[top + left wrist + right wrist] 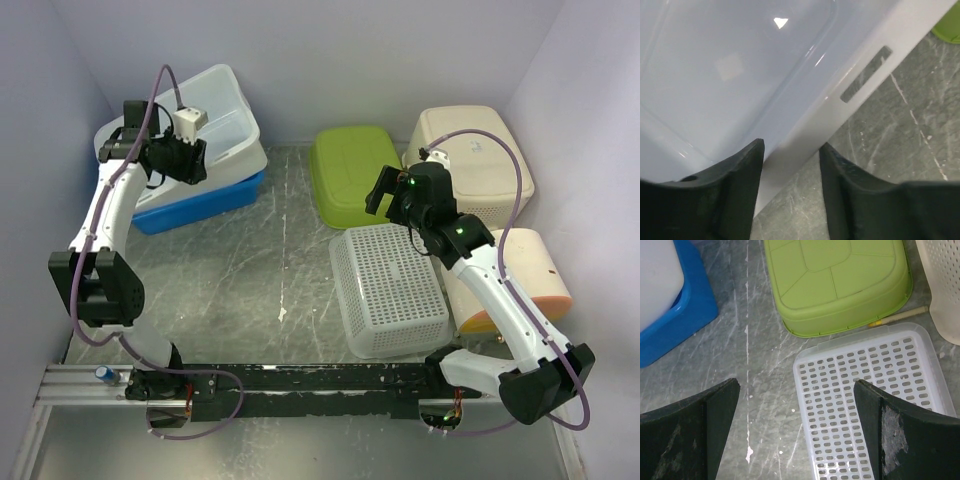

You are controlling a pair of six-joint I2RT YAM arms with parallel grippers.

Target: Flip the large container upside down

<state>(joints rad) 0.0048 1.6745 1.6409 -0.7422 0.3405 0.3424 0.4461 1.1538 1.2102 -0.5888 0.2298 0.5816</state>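
Note:
I need to open my left gripper's fingers because the large container's rim [792, 156] runs at a slant across them. I should then line them up with the rim [815, 125] and grip before I flip the container.
The large white translucent container [225, 110] sits upright, nested in a blue bin [205, 205] at the far left. My left gripper [190, 165] is at its near rim. In the left wrist view the container's wall [730, 65] and rim [860, 65] cross the frame diagonally, with the table showing at the lower right. My left gripper [790, 152] is open and straddles the rim, with one finger over the inside and one over the table. My right gripper [385, 200] is open and empty, hovering above the table between the green tub and the white basket; it shows wide open in the right wrist view [796, 390].
An upside-down green tub [350, 175] sits at the back centre, a cream hamper [475, 155] at the back right, a white perforated basket [390, 290] centre right and an orange-rimmed bin [530, 275] beside it. A thin stick [900, 316] lies between tub and basket. Walls close in on three sides.

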